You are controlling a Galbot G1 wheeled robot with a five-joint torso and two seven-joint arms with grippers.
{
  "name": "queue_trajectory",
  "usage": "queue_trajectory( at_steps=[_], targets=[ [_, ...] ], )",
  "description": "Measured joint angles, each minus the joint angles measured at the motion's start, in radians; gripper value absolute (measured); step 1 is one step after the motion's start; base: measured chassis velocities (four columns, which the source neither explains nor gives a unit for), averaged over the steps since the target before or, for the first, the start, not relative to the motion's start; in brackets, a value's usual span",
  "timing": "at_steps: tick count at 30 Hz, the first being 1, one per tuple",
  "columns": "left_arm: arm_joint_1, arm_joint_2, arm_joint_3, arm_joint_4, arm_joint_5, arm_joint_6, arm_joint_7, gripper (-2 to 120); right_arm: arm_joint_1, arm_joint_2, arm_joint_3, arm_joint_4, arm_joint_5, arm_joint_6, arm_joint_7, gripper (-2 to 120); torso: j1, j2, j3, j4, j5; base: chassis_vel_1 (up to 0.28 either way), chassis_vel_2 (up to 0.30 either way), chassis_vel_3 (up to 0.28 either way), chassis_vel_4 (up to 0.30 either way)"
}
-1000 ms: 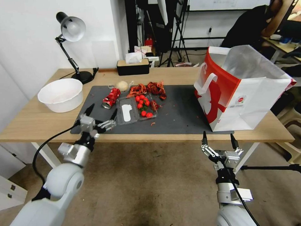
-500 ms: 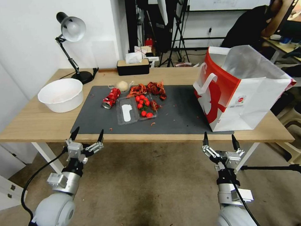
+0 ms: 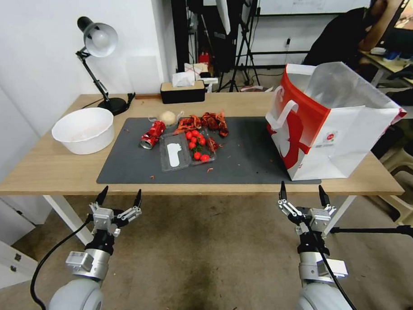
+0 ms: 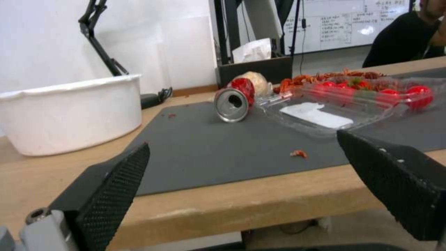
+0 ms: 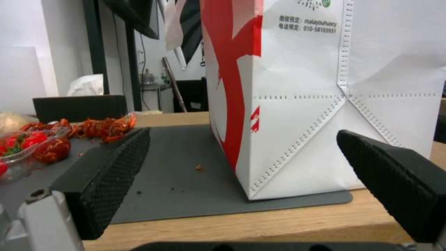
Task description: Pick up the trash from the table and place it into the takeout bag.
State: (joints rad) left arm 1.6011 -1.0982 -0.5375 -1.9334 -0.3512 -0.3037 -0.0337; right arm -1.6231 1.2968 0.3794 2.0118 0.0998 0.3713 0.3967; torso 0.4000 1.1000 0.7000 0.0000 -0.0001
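The crushed red can [image 3: 153,134] is lying on its side with its opening over dry mat, so it will come up empty when the robot lifts it.
The trash lies in a cluster on the table's [image 3: 49,167] dark grey mat [image 3: 247,160]: a crushed red can [image 3: 152,134], a beige wad [image 3: 168,117], crumpled red scraps [image 3: 204,121] and a clear plastic tray [image 3: 187,149] holding small red fruits. At the mat's right end the white and red takeout bag [image 3: 327,123] stands upright with its top open. My left gripper [image 3: 121,192] hangs open in front of the table's front edge, facing the can [image 4: 235,101] and the tray [image 4: 334,111]. My right gripper [image 3: 301,187] is open and empty too, low in front of the bag [image 5: 325,87].
A white bowl [image 3: 83,130] sits on the table's left end, with a desk lamp [image 3: 99,64] behind it and a black tissue box [image 3: 182,91] at the back edge. Stools and a tripod leg [image 3: 376,230] stand to the right. Bare floor lies around both arms.
My left arm has pulled back from the mat's front edge and dropped to just above the tabletop's level, its gripper still open and empty. The right arm has stayed put.
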Motion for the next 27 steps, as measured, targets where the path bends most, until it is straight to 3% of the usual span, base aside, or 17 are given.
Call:
queue_trajectory(
  at_steps=[13, 27],
  targets=[
    [-0.140, 0.066, 0.062, 0.002, -0.034, 0.095, -0.002, 100, 0.004, 0.005, 0.000, -0.008, -0.001, 0.000, 0.001, 100, 0.000, 0.000, 0.000, -0.0001, 0.0000, 0.000, 0.000, 0.000, 0.000],
    [-0.439, 0.170, 0.215, 0.134, -0.222, 0.258, -0.003, 100, 0.007, 0.010, 0.002, -0.011, -0.002, -0.006, 0.001, 100, 0.000, 0.000, 0.000, -0.0001, 0.0001, 0.000, 0.000, 0.000, 0.000]
  ],
)
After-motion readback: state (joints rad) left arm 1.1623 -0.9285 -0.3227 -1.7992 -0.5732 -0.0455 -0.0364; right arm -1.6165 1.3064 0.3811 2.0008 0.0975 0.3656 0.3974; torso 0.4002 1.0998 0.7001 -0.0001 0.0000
